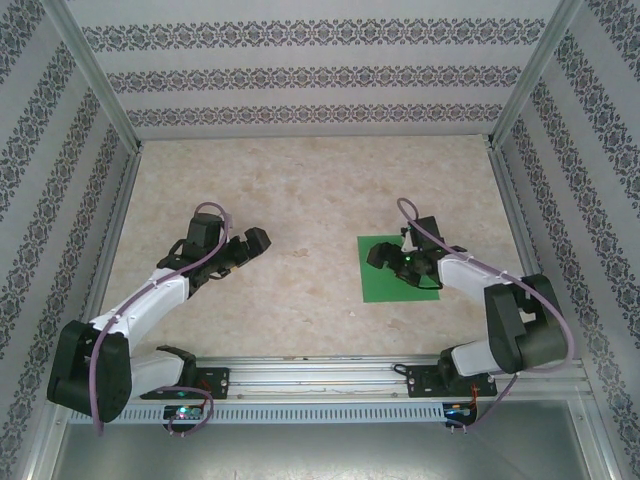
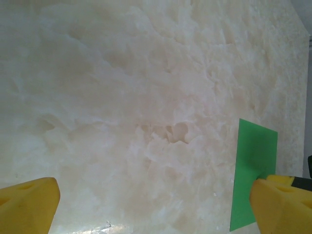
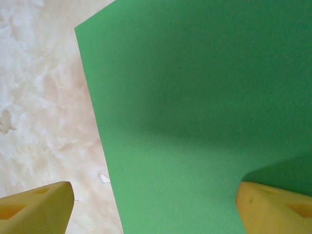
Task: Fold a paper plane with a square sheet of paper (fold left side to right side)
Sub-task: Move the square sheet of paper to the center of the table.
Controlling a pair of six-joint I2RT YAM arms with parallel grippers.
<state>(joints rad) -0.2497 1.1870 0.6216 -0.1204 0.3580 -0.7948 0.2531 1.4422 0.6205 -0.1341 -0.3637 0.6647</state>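
The sheet of paper (image 1: 385, 287) is a long way from my left gripper, so my right gripper should slide it to the middle of the tabletop (image 1: 336, 255) before the folding starts.
The square sheet of paper (image 1: 385, 287) is bright green and lies flat on the table, right of centre, with no fold visible. My right gripper (image 1: 385, 255) hovers low over its far left part, jaws open. In the right wrist view the sheet (image 3: 195, 97) lies under the right gripper (image 3: 156, 214). One yellow fingertip (image 3: 34, 207) stands over bare table left of the paper's edge, the other (image 3: 275, 207) over the green. My left gripper (image 1: 248, 252) is open above bare table, well left of the sheet. In the left wrist view the left gripper (image 2: 156, 209) holds nothing, and the sheet (image 2: 253, 165) lies at the right.
The tabletop (image 1: 300, 190) is pale marbled beige, enclosed by patterned walls (image 1: 300, 75) at the back and sides. An aluminium rail (image 1: 320, 375) carries both arm bases along the near edge. A small white chip (image 3: 103, 178) marks the table beside the paper's left edge.
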